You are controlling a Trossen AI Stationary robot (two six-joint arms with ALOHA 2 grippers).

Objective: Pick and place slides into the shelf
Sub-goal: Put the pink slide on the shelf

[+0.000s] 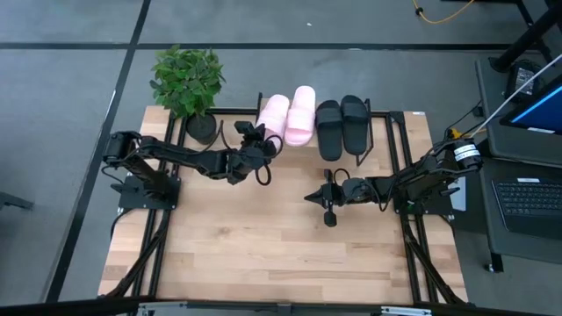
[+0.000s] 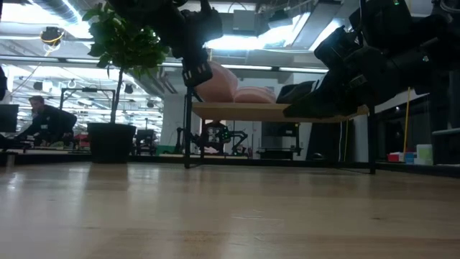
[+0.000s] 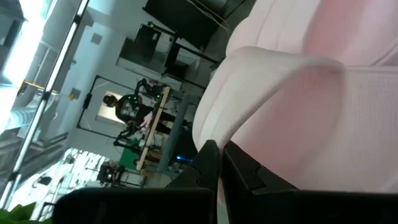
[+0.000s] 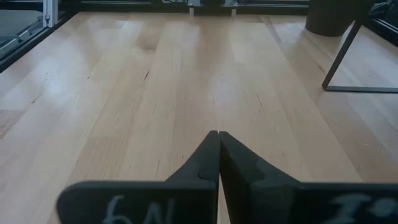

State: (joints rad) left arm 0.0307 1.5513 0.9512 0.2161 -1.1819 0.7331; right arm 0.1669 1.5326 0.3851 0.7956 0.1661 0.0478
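Observation:
The pink slide at the robot's left gripper (image 1: 273, 114) sits at a slant beside the other pink slide, so next the gripper opens clear of its strap (image 3: 264, 87) and straightens that slide on the shelf.
One light pink slide (image 1: 288, 116) and two black slides (image 1: 341, 125) lie side by side on the low shelf (image 2: 273, 111) at the table's far edge, soles on its wood plank. My left gripper (image 1: 255, 142) is shut and sits at the near end of the left pink slide (image 3: 298, 93), which fills its wrist view. My right gripper (image 1: 312, 197) is shut too. It hovers over bare table in front of the shelf, pointing toward the table's left (image 4: 218, 135). My left gripper has its shut fingertips (image 3: 214, 152) right at the edge of the left pink slide's strap (image 3: 249, 62), coming level from the table's near left. They touch it. The slide is tilted up off the shelf, held by my left gripper.
A potted plant (image 1: 187, 81) stands at the far left corner beside the shelf. Black frame rails (image 1: 399, 149) run along the table's sides. Open wood tabletop (image 1: 281, 254) spreads toward the near edge. A person (image 2: 43, 119) sits far off in the room.

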